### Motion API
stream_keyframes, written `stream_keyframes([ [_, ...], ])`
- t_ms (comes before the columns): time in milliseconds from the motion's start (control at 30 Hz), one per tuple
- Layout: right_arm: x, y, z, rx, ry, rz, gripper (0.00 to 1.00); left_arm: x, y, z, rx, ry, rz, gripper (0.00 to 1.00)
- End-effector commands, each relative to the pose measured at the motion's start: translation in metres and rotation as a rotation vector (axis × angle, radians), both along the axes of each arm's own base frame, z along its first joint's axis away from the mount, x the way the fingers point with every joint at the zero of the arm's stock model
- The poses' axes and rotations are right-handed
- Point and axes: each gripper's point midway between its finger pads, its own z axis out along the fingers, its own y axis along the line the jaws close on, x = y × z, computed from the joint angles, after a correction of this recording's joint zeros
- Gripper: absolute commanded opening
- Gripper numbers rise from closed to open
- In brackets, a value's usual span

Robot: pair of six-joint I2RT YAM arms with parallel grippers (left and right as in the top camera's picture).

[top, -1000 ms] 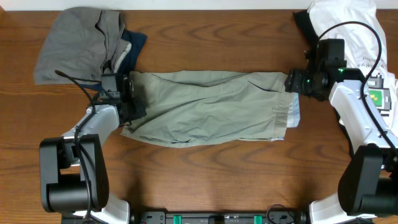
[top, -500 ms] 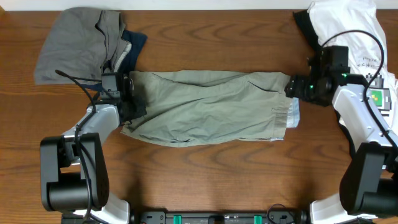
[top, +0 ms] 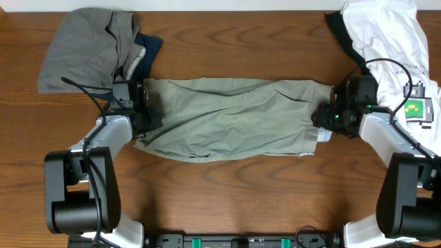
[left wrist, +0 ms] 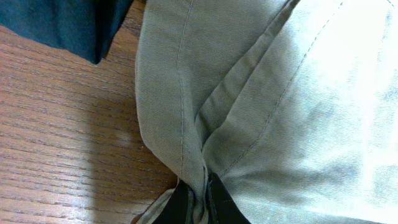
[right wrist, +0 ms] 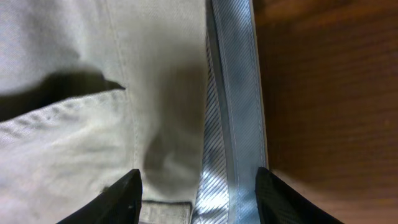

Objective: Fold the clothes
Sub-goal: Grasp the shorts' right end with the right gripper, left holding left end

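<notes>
The striped lining strip (top: 324,135) pokes out past the shorts' khaki edge, so my right gripper needs to squeeze both layers together (right wrist: 202,190) before it folds that end of the shorts toward my left gripper.
The khaki-olive shorts (top: 231,118) lie spread flat across the middle of the table. My left gripper (top: 141,114) is shut on a pinched fold at their left end, seen close in the left wrist view (left wrist: 200,198). My right gripper (top: 322,124) is open at their right end. Its fingers (right wrist: 199,193) straddle the khaki cloth and a pale striped lining strip (right wrist: 233,112) without clamping it. A grey garment (top: 86,48) lies over a navy piece (top: 146,55) at the back left. A white tee with a green print (top: 389,41) lies at the back right.
A black piece (top: 337,31) shows under the white tee's left edge. The navy cloth (left wrist: 68,25) lies just beyond the shorts' left end. Bare wood table (top: 227,200) runs along the front. Both arm bases stand at the front corners.
My right gripper has moved down along the shorts' right edge, from the upper right corner toward the lower one. The left gripper and the shorts have stayed still.
</notes>
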Motion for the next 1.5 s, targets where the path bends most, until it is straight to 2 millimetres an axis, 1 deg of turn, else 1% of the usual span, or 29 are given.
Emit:
stream_keyframes([
  [0,-0.003,0.004,-0.008,0.018,-0.005,-0.007,0.57,-0.008,0.0,-0.017,-0.003,0.053,-0.005,0.06],
  [100,-0.002,0.01,-0.012,0.045,-0.038,0.006,0.56,-0.008,0.0,-0.017,-0.003,0.053,-0.005,0.06],
  [167,-0.002,0.013,-0.014,0.065,-0.061,0.016,0.53,-0.008,0.0,-0.017,-0.003,0.053,-0.005,0.06],
  [233,-0.003,0.013,-0.017,0.064,-0.069,0.016,0.52,-0.008,0.0,-0.017,-0.003,0.053,-0.005,0.06],
  [333,-0.007,0.01,-0.022,0.045,-0.068,0.008,0.52,-0.008,0.0,-0.017,-0.003,0.053,-0.005,0.06],
  [400,-0.01,0.003,-0.027,0.003,-0.057,-0.011,0.56,-0.008,0.0,-0.017,-0.003,0.053,-0.005,0.06],
  [467,-0.011,-0.009,-0.029,-0.058,-0.047,-0.037,0.66,-0.008,0.0,-0.017,-0.003,0.053,-0.005,0.06],
  [600,-0.012,-0.026,-0.031,-0.15,-0.041,-0.077,0.75,-0.008,0.0,-0.017,-0.003,0.053,-0.005,0.06],
  [733,-0.011,-0.034,-0.03,-0.195,-0.043,-0.097,0.76,-0.008,0.0,-0.017,-0.003,0.053,-0.005,0.06],
  [833,-0.011,-0.035,-0.031,-0.201,-0.043,-0.1,0.76,-0.008,0.0,-0.017,-0.003,0.053,-0.005,0.06],
  [900,-0.012,-0.035,-0.032,-0.197,-0.04,-0.098,0.74,-0.008,0.0,-0.017,-0.003,0.052,-0.005,0.06],
  [967,-0.012,-0.027,-0.034,-0.158,-0.036,-0.08,0.68,-0.008,0.0,-0.017,-0.002,0.051,-0.005,0.06],
  [1067,-0.012,-0.011,-0.04,-0.096,-0.03,-0.04,0.64,-0.007,0.0,-0.017,-0.002,0.05,-0.005,0.06],
  [1233,-0.015,0.027,-0.064,0.027,0.011,0.029,0.66,-0.008,0.0,-0.017,-0.002,0.05,-0.005,0.06],
  [1367,-0.02,0.05,-0.087,0.089,0.056,0.044,0.65,-0.008,0.0,-0.017,-0.003,0.053,-0.005,0.06],
  [1433,-0.023,0.056,-0.096,0.097,0.075,0.043,0.58,-0.009,0.0,-0.017,-0.003,0.055,-0.005,0.06],
  [1467,-0.024,0.057,-0.097,0.101,0.081,0.035,0.52,-0.009,0.0,-0.017,-0.003,0.055,-0.005,0.06],
])
